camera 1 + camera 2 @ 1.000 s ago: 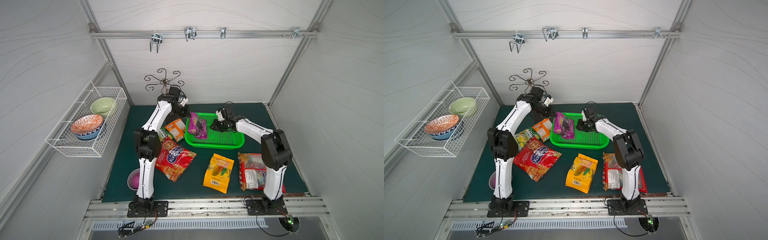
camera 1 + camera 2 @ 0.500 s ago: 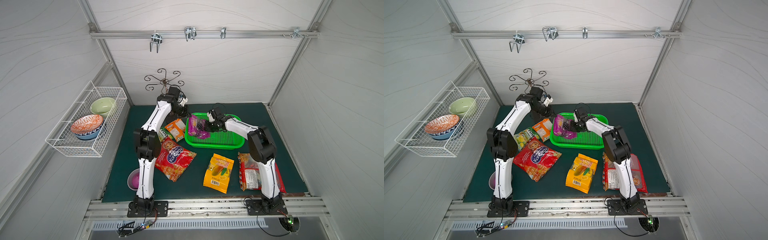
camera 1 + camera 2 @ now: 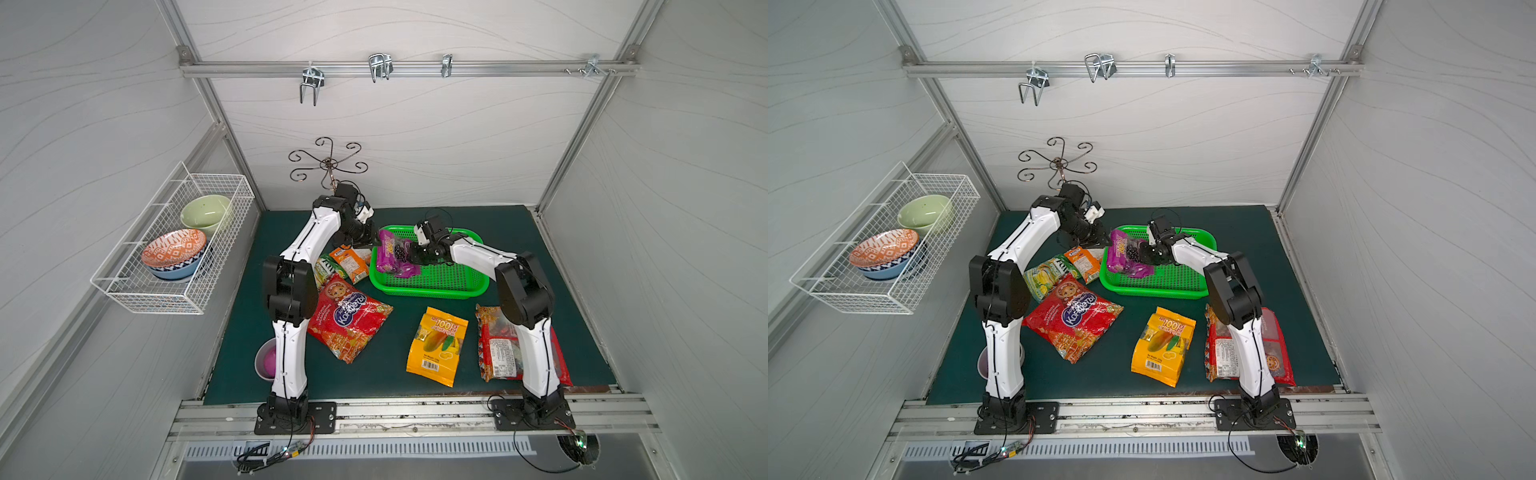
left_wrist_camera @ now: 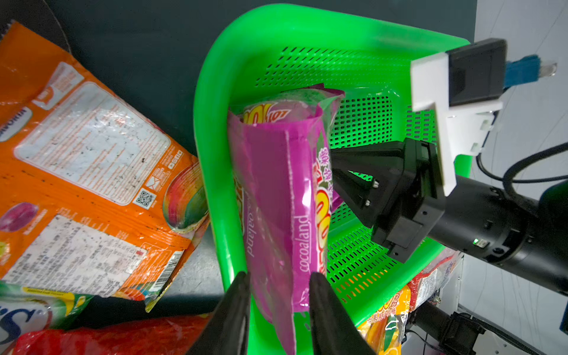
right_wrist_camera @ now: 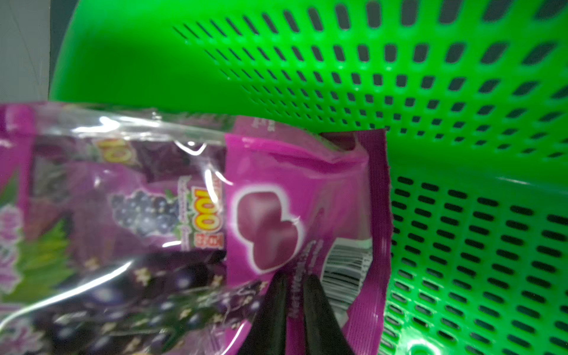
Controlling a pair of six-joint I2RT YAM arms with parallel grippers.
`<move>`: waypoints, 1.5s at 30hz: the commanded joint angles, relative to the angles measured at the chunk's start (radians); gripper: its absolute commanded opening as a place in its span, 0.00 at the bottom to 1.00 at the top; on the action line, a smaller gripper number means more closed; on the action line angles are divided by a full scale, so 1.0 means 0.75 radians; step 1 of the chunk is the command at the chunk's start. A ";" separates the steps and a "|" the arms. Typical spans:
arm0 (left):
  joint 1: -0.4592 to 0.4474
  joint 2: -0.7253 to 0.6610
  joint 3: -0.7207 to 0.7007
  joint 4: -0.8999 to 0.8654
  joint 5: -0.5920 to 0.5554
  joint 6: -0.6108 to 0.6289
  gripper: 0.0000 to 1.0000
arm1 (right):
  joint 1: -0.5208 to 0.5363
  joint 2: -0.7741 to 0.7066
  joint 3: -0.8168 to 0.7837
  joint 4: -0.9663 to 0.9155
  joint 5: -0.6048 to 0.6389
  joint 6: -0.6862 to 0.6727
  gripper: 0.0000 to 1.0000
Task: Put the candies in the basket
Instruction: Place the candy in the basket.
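I should pull the purple grape bag (image 3: pixel 385 252) flat inside the basket with my right gripper before I take the yellow mango bag (image 3: pixel 437 346), because the purple grape bag stands bunched up against the basket's end.
The purple grape bag (image 3: pixel 395 257) (image 3: pixel 1126 257) lies at the left end of the green basket (image 3: pixel 436 293) (image 3: pixel 1163 293), its top over the rim. My right gripper (image 5: pixel 295 285) (image 3: pixel 412 254) is at this bag (image 5: pixel 276 190), its jaws nearly shut, inside the basket (image 5: pixel 461 215). In the left wrist view my left gripper (image 4: pixel 280 289) stands open, its jaws either side of the bag's (image 4: pixel 276 190) end. On the mat lie a red bag (image 3: pixel 349 320), the yellow mango bag (image 3: pixel 436 345), an orange bag (image 3: pixel 349 264) and a green-yellow bag (image 3: pixel 326 268). Another red bag (image 3: pixel 498 349) lies partly under the right arm.
A white wire basket (image 3: pixel 174 249) with bowls hangs on the left wall. A cup with a purple ball (image 3: pixel 266 357) sits beside the left arm's base. A metal hook stand (image 3: pixel 328 166) rises at the back, behind the left arm.
My right gripper moved left across the basket and shut on the purple bag. My left gripper's jaws parted round the bag's end, and the bag stayed in the basket.
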 commanded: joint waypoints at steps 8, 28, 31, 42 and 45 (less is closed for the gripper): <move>-0.065 0.114 0.118 -0.023 -0.004 0.057 0.21 | -0.016 -0.173 -0.050 -0.036 -0.038 0.001 0.16; -0.106 -0.021 0.120 -0.071 0.045 0.166 0.20 | -0.050 -0.836 -0.401 -0.388 -0.014 -0.300 0.44; -0.108 -0.160 -0.038 -0.077 0.097 0.193 0.22 | 0.004 -0.964 -0.454 -0.529 0.029 -0.373 0.54; -0.113 -0.529 -0.554 -0.101 0.216 0.460 0.45 | -0.052 -1.142 -0.796 -0.840 -0.093 -0.216 0.53; -0.157 -0.605 -0.679 -0.066 0.210 0.534 0.51 | -0.104 -1.156 -0.884 -0.772 -0.108 -0.142 0.50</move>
